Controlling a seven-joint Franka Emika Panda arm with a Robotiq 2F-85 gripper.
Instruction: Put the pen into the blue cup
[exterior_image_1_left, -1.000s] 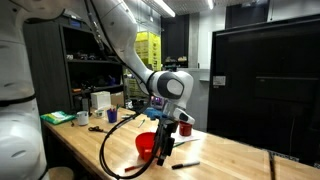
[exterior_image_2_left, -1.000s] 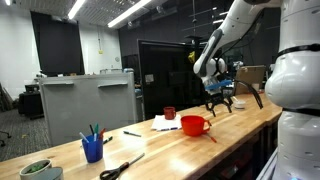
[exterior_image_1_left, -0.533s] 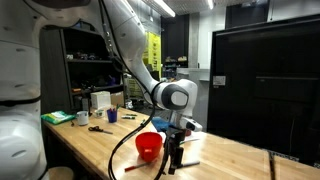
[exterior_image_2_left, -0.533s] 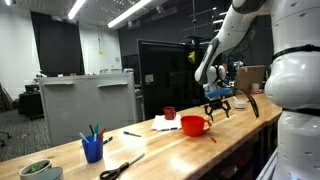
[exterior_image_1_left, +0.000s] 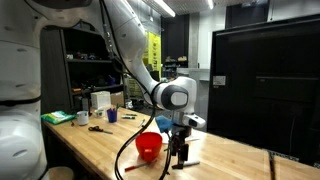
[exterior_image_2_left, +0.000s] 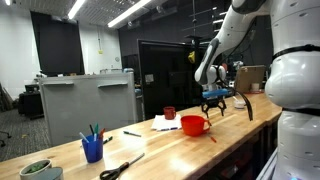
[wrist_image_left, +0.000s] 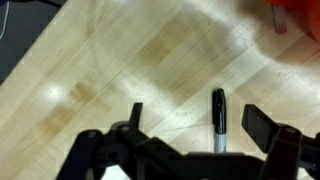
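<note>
The slim pen (wrist_image_left: 218, 105) runs lengthwise through the gap between my open fingers, so I keep moving my gripper down toward the grey end (wrist_image_left: 220, 143) and close it there.
In the wrist view the pen (wrist_image_left: 218, 118), slim and black with a grey end, lies flat on the wooden table. It sits between the fingers of my open gripper (wrist_image_left: 198, 122), nearer the right finger (wrist_image_left: 262, 125) and touching neither. Both exterior views show the gripper (exterior_image_1_left: 180, 152) (exterior_image_2_left: 215, 103) pointing down, low over the table beside the red bowl (exterior_image_1_left: 148, 146) (exterior_image_2_left: 194, 125). The blue cup (exterior_image_2_left: 93, 149) stands far off toward the other end of the table with several pens upright in it. It is small in the distance (exterior_image_1_left: 112, 116) in one exterior view, but larger and in the foreground in the other.
A dark red cup (exterior_image_2_left: 170, 113) stands behind the red bowl, by a white sheet (exterior_image_2_left: 165, 124). Scissors (exterior_image_2_left: 120, 167) and a white pot with a green plant (exterior_image_2_left: 38, 170) lie near the blue cup. A white cup (exterior_image_1_left: 83, 117) stands at the far end. The bowl's rim (wrist_image_left: 300, 15) shows at the wrist view's top right.
The arm has swung past the red bowl and come down toward the table. The jaws have stayed open.
</note>
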